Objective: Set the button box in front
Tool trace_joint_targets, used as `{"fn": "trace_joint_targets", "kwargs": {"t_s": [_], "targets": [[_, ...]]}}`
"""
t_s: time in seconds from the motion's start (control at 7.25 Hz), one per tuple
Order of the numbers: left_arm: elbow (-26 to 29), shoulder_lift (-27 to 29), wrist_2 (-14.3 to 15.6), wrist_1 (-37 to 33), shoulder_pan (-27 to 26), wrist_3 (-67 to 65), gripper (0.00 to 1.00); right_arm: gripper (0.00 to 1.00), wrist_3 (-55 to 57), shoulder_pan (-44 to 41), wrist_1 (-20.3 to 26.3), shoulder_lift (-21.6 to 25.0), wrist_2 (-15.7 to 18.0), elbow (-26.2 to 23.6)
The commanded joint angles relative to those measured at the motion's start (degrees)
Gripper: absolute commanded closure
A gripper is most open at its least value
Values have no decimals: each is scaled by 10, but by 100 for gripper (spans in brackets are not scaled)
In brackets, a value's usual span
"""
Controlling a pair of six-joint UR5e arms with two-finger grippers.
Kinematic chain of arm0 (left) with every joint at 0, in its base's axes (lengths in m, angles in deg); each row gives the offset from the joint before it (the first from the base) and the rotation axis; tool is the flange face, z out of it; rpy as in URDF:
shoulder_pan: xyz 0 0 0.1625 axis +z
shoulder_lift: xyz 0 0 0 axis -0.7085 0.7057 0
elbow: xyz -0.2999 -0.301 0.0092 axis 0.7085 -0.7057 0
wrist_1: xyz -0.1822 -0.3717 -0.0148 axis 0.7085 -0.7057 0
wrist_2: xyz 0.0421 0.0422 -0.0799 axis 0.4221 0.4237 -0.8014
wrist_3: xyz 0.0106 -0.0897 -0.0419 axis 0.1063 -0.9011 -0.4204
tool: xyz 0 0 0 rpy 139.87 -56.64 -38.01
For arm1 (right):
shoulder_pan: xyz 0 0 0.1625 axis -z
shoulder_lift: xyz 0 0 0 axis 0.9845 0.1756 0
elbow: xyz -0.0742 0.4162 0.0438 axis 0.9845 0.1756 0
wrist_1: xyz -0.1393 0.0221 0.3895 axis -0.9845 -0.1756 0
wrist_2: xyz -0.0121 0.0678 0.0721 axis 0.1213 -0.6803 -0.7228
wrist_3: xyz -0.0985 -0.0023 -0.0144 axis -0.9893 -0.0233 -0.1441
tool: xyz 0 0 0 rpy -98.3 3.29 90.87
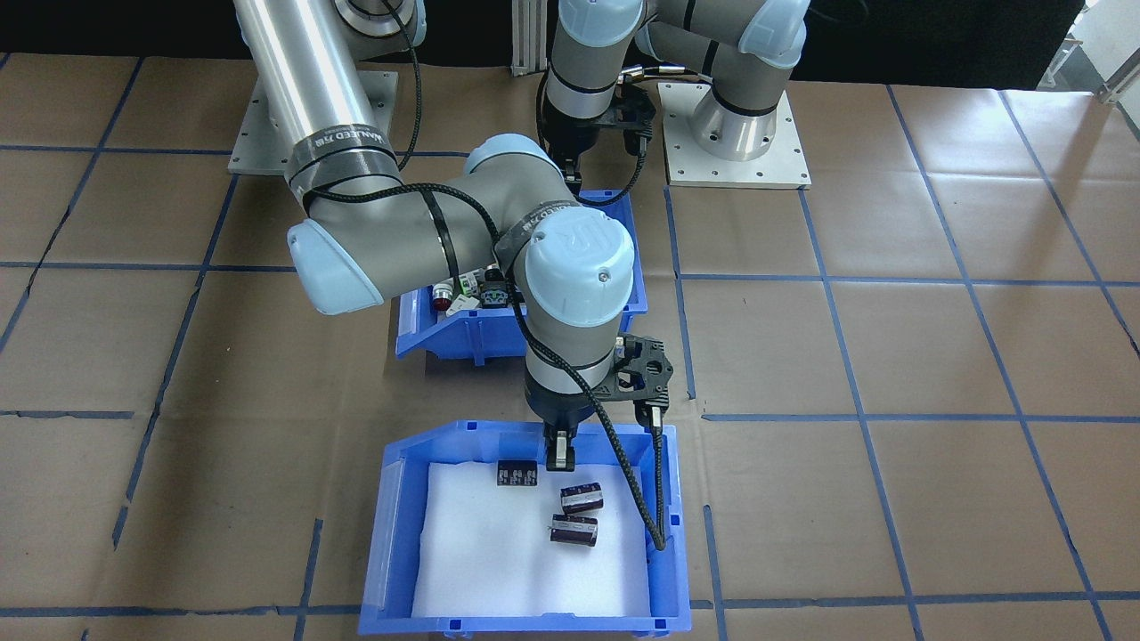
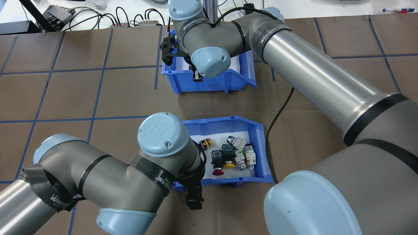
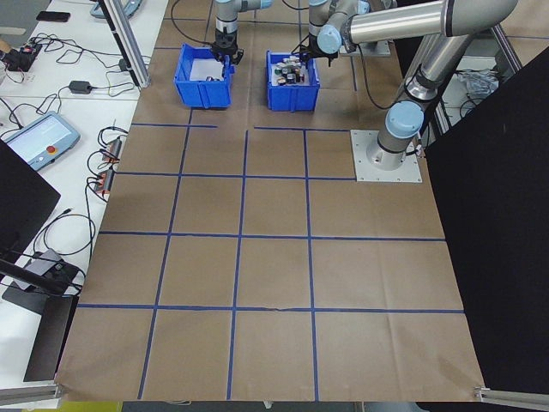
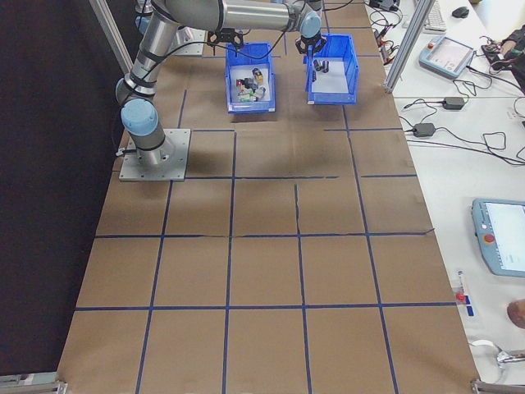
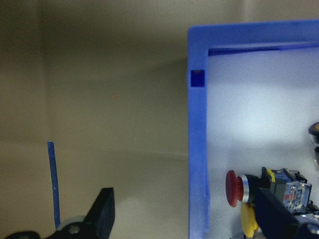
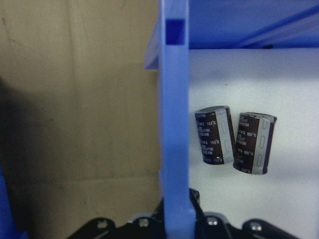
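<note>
The push-buttons (image 1: 470, 290) sit on blocky bodies (image 5: 295, 194), so I expect them to move along and stay in their places when I bring the button box to the front.
The button box (image 2: 228, 121), a blue bin with a white liner, holds red, yellow, white and black push-buttons (image 2: 228, 156) and sits close to the robot. My left gripper (image 5: 182, 199) is open, its two fingers straddling the box's robot-side wall near a corner, also seen from the front (image 1: 572, 174). The matching blue bin (image 1: 392, 534) with three dark cylindrical parts (image 1: 574, 530) lies farther out. My right gripper (image 1: 557, 454) is shut on that bin's robot-side wall, and the wall runs between its fingers in the right wrist view.
Two grey base plates (image 1: 739, 169) stand behind the button box. A black cable (image 2: 277, 114) trails over the brown, blue-taped table to the right of the button box. Wires and devices (image 2: 65, 14) line the bench beyond the table's far edge.
</note>
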Motion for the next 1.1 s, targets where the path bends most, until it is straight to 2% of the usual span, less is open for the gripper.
{"fn": "trace_joint_targets", "kwargs": {"t_s": [0.0, 0.28, 0.41, 0.55, 0.69, 0.83, 0.97], "targets": [[-5, 34, 0, 58, -5, -3, 1, 99, -86, 76, 39, 45, 0, -7], [-11, 52, 13, 58, -21, 1, 4, 99, -168, 162, 41, 78, 0, -28], [-11, 56, 56, 61, -23, -1, 16, 99, -212, 207, 40, 102, 0, -45], [-11, 57, 56, 62, -24, -6, 33, 99, -270, 253, 40, 122, -1, -72], [-11, 57, 53, 64, -24, -5, 54, 99, -319, 293, 39, 152, -3, -107], [-10, 55, 49, 90, -24, -11, 81, 99, -343, 334, 39, 181, -8, -144], [-11, 56, 9, 140, -24, -16, 100, 99, -360, 361, 37, 209, -9, -180]]}}
